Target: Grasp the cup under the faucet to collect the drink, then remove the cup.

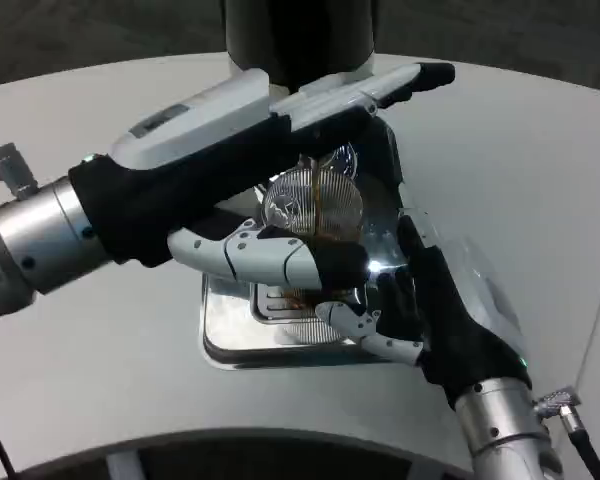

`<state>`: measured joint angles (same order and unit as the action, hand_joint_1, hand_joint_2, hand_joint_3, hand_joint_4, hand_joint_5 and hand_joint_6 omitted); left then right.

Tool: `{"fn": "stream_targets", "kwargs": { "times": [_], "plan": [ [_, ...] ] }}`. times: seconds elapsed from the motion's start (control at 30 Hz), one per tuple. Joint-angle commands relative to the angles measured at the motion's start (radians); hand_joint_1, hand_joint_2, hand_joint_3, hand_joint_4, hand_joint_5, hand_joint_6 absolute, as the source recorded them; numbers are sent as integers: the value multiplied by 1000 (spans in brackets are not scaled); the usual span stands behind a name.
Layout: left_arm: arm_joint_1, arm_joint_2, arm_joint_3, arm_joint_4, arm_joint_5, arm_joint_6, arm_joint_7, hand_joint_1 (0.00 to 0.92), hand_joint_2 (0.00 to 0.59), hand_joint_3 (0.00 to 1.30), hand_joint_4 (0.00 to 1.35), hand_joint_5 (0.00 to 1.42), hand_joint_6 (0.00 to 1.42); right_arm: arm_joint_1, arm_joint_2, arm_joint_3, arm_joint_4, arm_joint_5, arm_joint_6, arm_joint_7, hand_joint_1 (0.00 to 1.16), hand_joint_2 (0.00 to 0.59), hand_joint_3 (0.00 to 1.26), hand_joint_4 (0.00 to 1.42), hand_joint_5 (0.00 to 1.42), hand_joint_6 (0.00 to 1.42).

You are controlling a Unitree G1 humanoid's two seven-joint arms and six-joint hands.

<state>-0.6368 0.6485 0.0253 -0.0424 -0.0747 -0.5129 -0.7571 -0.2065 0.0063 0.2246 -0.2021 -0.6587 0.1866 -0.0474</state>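
The clear ribbed cup [292,206] will have brown drink only in its lower part when the robot pulls it away, because the brown stream [317,198] is thin.
A clear ribbed cup [315,205] stands on the grille of a silver drip tray [225,335] beneath the black dispenser [300,35]. A thin brown stream falls into it, and brown drink shows at its bottom. My left hand [240,160] reaches in from the left and works the dispenser's tap handle, with its thumb stretched out in front of the cup and the rest of the hand above the cup's rim. My right hand [450,310] hovers over the tray's right side, close beside the cup. Its fingers are apart and it holds nothing.
The tray sits on a round white table [540,170], whose front edge curves just below the tray. The dispenser body rises at the back, above the cup. Open table surface lies to the far right and the left.
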Motion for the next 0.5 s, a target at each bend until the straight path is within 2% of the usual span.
{"fn": "stream_targets", "kwargs": {
  "times": [0.03, 0.27, 0.5],
  "plan": [
    [18, 12, -3, -19, -12, 0, -4, 0, 140, 0, 0, 42, 0, -24, 11, 12, 36, 22, 6, -19, 637, 191, 0, 0, 0, 35],
    [14, 19, -1, -21, 3, -6, 1, 0, 141, 0, 0, 45, 0, -75, 38, 1, 118, 79, 1, -56, 661, 186, 0, 0, 0, 34],
    [13, 18, -3, -17, 8, -7, 5, 0, 141, 0, 0, 45, 0, -114, 45, 2, 176, 120, -9, -79, 669, 190, 0, 0, 0, 34]
  ]
}}
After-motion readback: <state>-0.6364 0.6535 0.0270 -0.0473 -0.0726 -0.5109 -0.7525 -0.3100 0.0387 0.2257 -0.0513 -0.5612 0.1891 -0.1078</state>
